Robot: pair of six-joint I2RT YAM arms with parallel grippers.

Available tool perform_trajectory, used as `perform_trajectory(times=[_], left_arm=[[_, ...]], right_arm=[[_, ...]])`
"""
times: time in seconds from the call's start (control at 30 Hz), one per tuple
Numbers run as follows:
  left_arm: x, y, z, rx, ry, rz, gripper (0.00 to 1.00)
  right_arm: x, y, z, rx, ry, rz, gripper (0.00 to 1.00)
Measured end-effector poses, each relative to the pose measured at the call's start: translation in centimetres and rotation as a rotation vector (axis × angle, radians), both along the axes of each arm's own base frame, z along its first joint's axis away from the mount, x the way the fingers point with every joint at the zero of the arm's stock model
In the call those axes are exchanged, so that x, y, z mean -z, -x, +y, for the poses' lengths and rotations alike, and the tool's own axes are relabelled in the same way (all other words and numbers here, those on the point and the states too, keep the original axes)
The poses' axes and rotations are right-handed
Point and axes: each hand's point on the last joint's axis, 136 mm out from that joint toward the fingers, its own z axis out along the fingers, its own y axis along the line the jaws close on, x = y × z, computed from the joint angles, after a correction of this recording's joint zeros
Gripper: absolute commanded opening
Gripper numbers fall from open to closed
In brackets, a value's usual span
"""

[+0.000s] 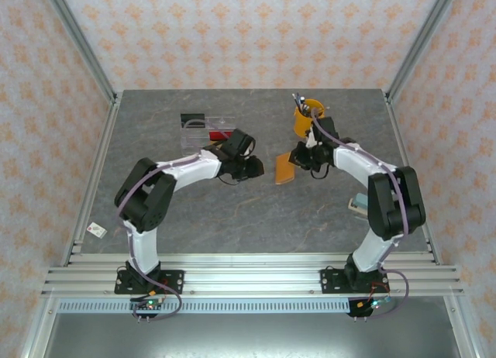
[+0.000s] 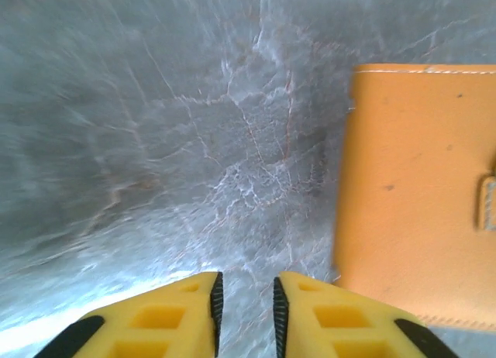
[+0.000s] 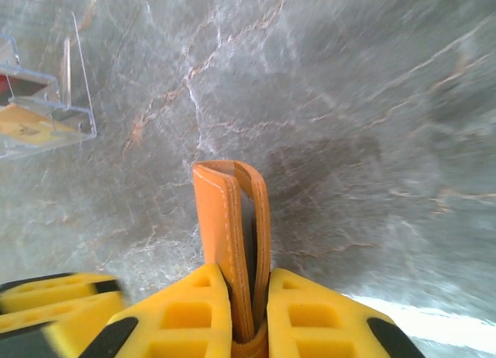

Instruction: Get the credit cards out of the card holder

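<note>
The robot's right gripper is squeezing the card holder's flaps [image 3: 245, 226] almost closed, so next the right gripper puts the card holder down, turns it and grabs a corner of it before the left gripper reaches in.
My right gripper [image 1: 297, 159] [image 3: 249, 300] is shut on the orange-tan card holder [image 1: 285, 170] [image 3: 231, 218], holding it folded and edge-on above the table. Only a dark sliver shows between its flaps, and I cannot tell whether it holds cards. My left gripper [image 1: 253, 169] [image 2: 246, 296] hovers just left of it, open by a narrow gap with nothing between the fingers. The holder's flat outer face [image 2: 418, 187] sits to the right in the left wrist view. A red card [image 1: 222, 133] lies in the clear acrylic tray [image 1: 203, 129] [image 3: 43, 102].
An orange cup [image 1: 307, 118] with pens stands behind the right gripper. A small pale object [image 1: 358, 204] lies beside the right arm's elbow. A white tag [image 1: 96, 230] sits at the table's left edge. The left gripper's yellow fingers [image 3: 54, 296] show low left in the right wrist view.
</note>
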Motion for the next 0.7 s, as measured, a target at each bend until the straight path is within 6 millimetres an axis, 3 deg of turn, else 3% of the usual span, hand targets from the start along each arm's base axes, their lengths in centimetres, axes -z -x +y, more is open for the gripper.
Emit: perform_trajectory(times=[0.13, 0.23, 0.4, 0.57, 0.7], left_arm=[[-4.8, -0.9, 4.3, -0.089, -0.14, -0.131, 0.42], [-7.4, -1.0, 8.0, -0.164, -0.24, -0.199, 0.49], [-9.7, -0.7, 13.4, -0.296, -0.391, -0.258, 0.54], [-11.1, 0.8, 17.9, -0.431, -0.483, -0.311, 0.68], [-11.7, 2.0, 20.8, -0.53, -0.519, -0.328, 0.81]], right_arm=[[-2.6, 0.8, -1.4, -0.008, 0.191, -0.06, 0.08], [-3.4, 1.9, -2.0, -0.02, 0.343, -0.078, 0.08], [-3.7, 2.8, -2.9, -0.036, 0.637, -0.095, 0.06], [-1.9, 2.3, -1.8, -0.081, 0.871, -0.086, 0.09], [1.3, 2.8, 0.8, -0.162, 0.87, -0.027, 0.31]])
